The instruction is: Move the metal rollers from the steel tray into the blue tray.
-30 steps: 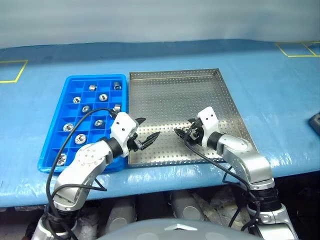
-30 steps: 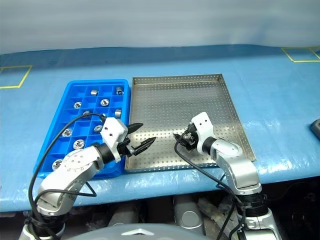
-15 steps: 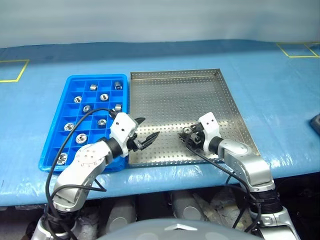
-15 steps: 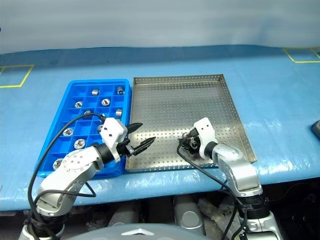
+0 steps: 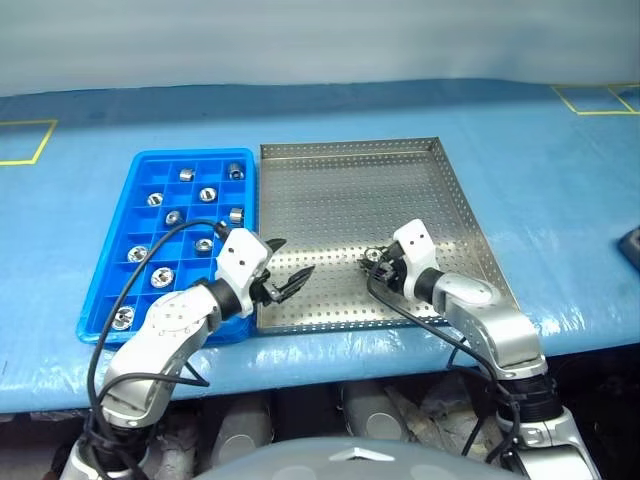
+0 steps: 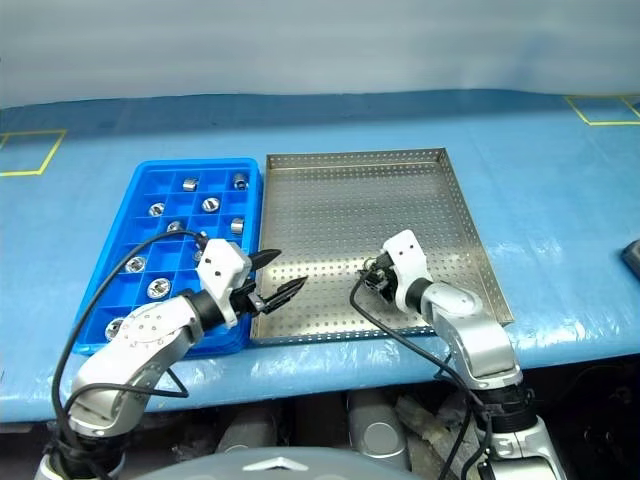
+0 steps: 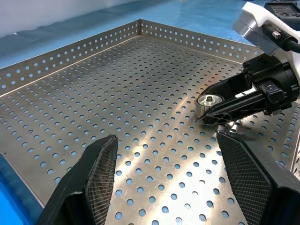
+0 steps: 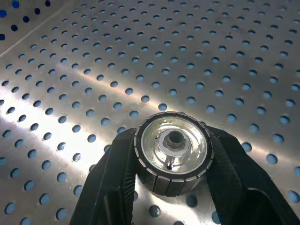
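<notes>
My right gripper should keep going to the blue tray (image 5: pixel 200 262) with its fingers on opposite sides of the upright roller (image 5: pixel 373 254), and let go of the roller in a compartment.
One metal roller (image 8: pixel 172 157) stands on end on the steel tray (image 5: pixel 350 190), near its front middle, with its central hole facing up. My right gripper (image 5: pixel 372 262) is shut on it, a black finger (image 8: pixel 115 168) pressed to each side. From the left wrist view the same roller (image 7: pixel 209 101) shows between the right gripper's tips. My left gripper (image 5: pixel 296 256) hangs open and holds nothing over the steel tray's front left corner. Beside it lies the blue tray (image 5: pixel 140 165), with several rollers (image 5: pixel 207 194) in its compartments.
Both trays rest on a blue-covered table (image 5: pixel 520 150), near its front edge. Yellow tape squares (image 5: pixel 590 98) mark the far corners. A dark object (image 5: pixel 632 245) sits at the right edge. Black cables loop from both wrists.
My right gripper has gone from open to shut around the roller on the steel tray. The left gripper has stayed open and nearly still.
</notes>
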You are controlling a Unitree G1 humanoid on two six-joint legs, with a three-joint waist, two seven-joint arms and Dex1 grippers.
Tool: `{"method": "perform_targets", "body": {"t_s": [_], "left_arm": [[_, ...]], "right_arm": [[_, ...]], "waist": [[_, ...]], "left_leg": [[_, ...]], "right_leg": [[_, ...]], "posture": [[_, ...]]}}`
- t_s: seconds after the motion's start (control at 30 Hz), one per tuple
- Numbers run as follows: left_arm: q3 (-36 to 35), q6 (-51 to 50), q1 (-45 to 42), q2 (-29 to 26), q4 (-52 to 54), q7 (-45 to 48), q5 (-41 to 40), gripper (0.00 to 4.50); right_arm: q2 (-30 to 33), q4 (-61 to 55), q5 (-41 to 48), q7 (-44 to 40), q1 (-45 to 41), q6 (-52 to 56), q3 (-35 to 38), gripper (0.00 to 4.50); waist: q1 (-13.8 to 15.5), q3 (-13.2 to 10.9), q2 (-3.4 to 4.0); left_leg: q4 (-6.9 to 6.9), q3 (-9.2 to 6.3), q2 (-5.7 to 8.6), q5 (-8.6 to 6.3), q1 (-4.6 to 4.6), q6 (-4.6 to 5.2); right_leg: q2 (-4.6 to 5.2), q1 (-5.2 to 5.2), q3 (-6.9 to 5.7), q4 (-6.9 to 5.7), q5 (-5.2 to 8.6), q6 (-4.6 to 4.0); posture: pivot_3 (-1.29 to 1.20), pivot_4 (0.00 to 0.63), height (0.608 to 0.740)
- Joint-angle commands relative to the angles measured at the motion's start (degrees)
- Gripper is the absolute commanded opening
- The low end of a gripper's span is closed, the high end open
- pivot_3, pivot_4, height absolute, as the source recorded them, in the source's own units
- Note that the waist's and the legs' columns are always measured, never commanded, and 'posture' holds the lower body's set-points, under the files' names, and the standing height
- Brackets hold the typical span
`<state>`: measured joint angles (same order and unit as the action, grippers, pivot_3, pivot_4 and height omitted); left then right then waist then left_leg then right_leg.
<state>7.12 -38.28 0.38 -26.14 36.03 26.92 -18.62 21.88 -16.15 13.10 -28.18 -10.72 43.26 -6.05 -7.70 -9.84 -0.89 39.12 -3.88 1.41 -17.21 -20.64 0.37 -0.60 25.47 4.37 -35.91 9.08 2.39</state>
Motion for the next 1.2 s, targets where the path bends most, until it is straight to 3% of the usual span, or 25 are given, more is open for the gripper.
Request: {"method": "perform_targets", "body": {"t_s": [0.03, 0.23, 0.4, 0.67, 1.0, 1.03, 1.13, 1.2], "left_arm": [[-6.5, -1.1, 3.3, -2.8, 5.8, -1.6, 0.3, 3.66], [-19.0, -4.2, 11.4, -6.2, 11.9, -3.4, -0.1, 3.66], [-23.5, -6.0, 17.6, -5.0, 15.7, -5.0, -0.5, 3.66], [-21.3, -6.3, 21.4, -1.8, 19.1, -7.7, -0.4, 3.66], [-19.1, -6.8, 20.1, -1.6, 18.9, -8.8, -0.6, 3.66], [-19.0, -6.8, 19.8, -1.7, 18.7, -8.7, -0.5, 3.66], [-18.5, -7.0, 18.5, -2.0, 17.9, -8.5, -0.5, 3.66], [-17.8, -7.0, 17.5, -2.1, 17.4, -8.2, -0.5, 3.66]], "right_arm": [[-1.5, -2.6, 0.9, -1.9, -5.2, -3.0, -2.3, 1.74], [-6.8, 2.5, 1.5, -7.2, -14.2, -6.3, -9.5, 1.74], [-12.3, 9.8, -0.3, -10.4, -19.7, -9.7, -16.7, 1.74], [-16.8, 19.0, -1.9, -13.3, -22.6, -13.4, -20.1, 1.74], [-17.3, 24.5, -3.5, -13.8, -24.3, -14.3, -19.0, 1.74], [-17.3, 24.3, -3.4, -14.0, -24.2, -14.4, -18.8, 2.48], [-17.9, 22.3, -2.9, -12.4, -23.4, -15.2, -17.1, 3.4], [-18.1, 20.5, -2.3, -11.7, -23.0, -14.8, -15.8, 3.4]], "waist": [[0.0, 0.0, -0.02], [0.8, 0.0, -0.09], [3.2, 0.0, -0.09], [6.9, 0.0, -0.08], [7.1, 0.0, -0.06], [7.1, 0.0, -0.06], [7.0, 0.0, -0.06], [7.0, 0.0, -0.06]], "left_leg": [[0.0, 0.0, -0.02, 0.0, 0.01, 0.0], [-0.04, -0.12, -0.04, 0.0, -0.01, 0.0], [-0.06, -0.44, 0.01, -0.02, -0.04, 0.02], [-0.06, -0.68, 0.06, -0.01, -0.1, -0.03], [-0.07, -0.72, 0.03, 0.06, -0.05, -0.15], [-0.07, -0.72, 0.03, 0.06, -0.05, -0.15], [-0.07, -0.72, 0.05, 0.06, -0.06, -0.15], [-0.07, -0.72, 0.05, 0.06, -0.06, -0.15]], "right_leg": [[-0.01, 0.01, 0.0, -0.02, 0.0, 0.0], [0.01, 0.02, -0.13, 0.01, 0.01, -0.02], [0.13, 0.0, -0.23, 0.08, 0.02, -0.06], [0.23, -0.02, -0.47, 0.06, 0.17, -0.33], [0.15, -0.03, -0.53, -0.01, 0.19, -0.36], [0.16, -0.04, -0.53, -0.01, 0.19, -0.37], [0.18, -0.06, -0.55, 0.0, 0.19, -0.36], [0.18, -0.05, -0.54, 0.0, 0.18, -0.36]], "posture": [[-0.08, 0.15, 0.74], [-0.01, 0.15, 0.74], [0.06, 0.15, 0.74], [0.13, 0.15, 0.74], [0.12, 0.15, 0.74], [0.11, 0.15, 0.74], [0.09, 0.15, 0.74], [0.08, 0.15, 0.74]]}}
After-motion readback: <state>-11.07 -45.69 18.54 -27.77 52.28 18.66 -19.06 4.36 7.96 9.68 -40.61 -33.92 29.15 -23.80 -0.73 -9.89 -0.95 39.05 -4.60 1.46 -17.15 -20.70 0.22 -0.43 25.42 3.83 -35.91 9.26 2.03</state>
